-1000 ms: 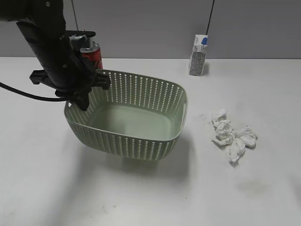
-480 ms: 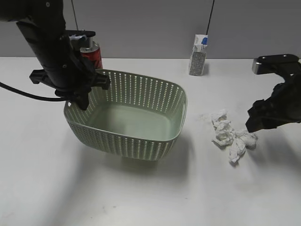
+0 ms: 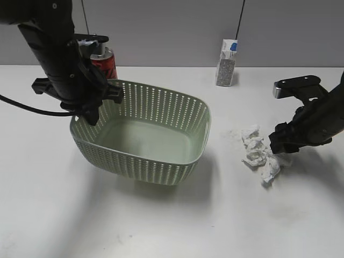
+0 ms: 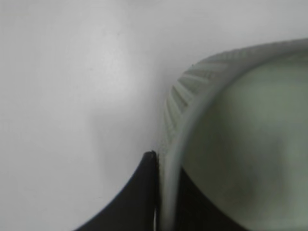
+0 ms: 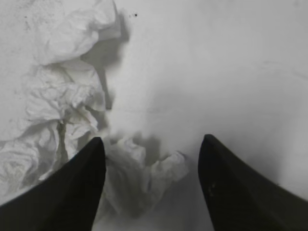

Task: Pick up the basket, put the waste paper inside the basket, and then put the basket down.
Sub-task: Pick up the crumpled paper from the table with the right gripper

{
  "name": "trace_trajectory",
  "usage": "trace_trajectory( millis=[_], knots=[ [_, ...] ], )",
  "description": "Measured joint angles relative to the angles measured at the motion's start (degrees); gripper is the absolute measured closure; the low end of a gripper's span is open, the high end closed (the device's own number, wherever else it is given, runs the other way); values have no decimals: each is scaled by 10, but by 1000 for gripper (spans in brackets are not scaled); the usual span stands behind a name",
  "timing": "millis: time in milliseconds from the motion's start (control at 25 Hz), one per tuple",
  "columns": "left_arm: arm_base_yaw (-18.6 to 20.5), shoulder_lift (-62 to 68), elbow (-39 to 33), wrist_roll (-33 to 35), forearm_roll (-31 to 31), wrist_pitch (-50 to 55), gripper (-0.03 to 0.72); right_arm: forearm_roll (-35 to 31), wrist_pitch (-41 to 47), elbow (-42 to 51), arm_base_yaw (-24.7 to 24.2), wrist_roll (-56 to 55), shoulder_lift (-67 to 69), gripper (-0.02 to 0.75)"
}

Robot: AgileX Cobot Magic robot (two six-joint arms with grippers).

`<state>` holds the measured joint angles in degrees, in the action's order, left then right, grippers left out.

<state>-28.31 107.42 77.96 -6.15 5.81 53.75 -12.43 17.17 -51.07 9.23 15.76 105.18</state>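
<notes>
I can see a gap [image 5: 109,126] beside the neighbouring wads, so I expect the small white wad [image 5: 142,178] to come away alone when I lift it, leaving a neighbour behind.
The pale sage-green basket [image 3: 145,134] hangs tilted above the table, its left rim pinched in my shut left gripper [image 3: 91,110]. The left wrist view shows the rim [image 4: 202,82] clamped between the black fingers [image 4: 163,192]. Several crumpled white waste paper wads [image 3: 260,153] lie on the table to the right of the basket. My right gripper [image 3: 282,148] is open and low over the right end of the pile. In the right wrist view one wad [image 5: 139,178] lies between the spread fingers [image 5: 151,154], with more wads [image 5: 62,91] to the left.
A red soda can [image 3: 105,62] stands behind the left arm at the back. A white-and-grey carton with a blue mark [image 3: 227,63] stands at the back, right of centre. The white table [image 3: 172,226] stretches out in front of the basket.
My right arm came in from the right and moved left and down onto the paper pile. The basket has shifted slightly left in the left gripper's hold.
</notes>
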Motion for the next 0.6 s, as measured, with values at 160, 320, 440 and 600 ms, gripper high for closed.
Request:
trace_trajectory(
  millis=[160, 320, 440, 600],
  knots=[
    [0, 0, 0, 0, -2, 0, 688, -29, -6, 0, 0, 0, 21, 292],
    [0, 0, 0, 0, -3, 1, 688, -43, -6, -1, 0, 0, 34, 363],
    [0, 0, 0, 0, -3, 1, 688, -44, -6, -1, 0, 0, 33, 522],
    [0, 0, 0, 0, -3, 1, 688, -44, -5, -1, 0, 0, 7, 703]
  ],
)
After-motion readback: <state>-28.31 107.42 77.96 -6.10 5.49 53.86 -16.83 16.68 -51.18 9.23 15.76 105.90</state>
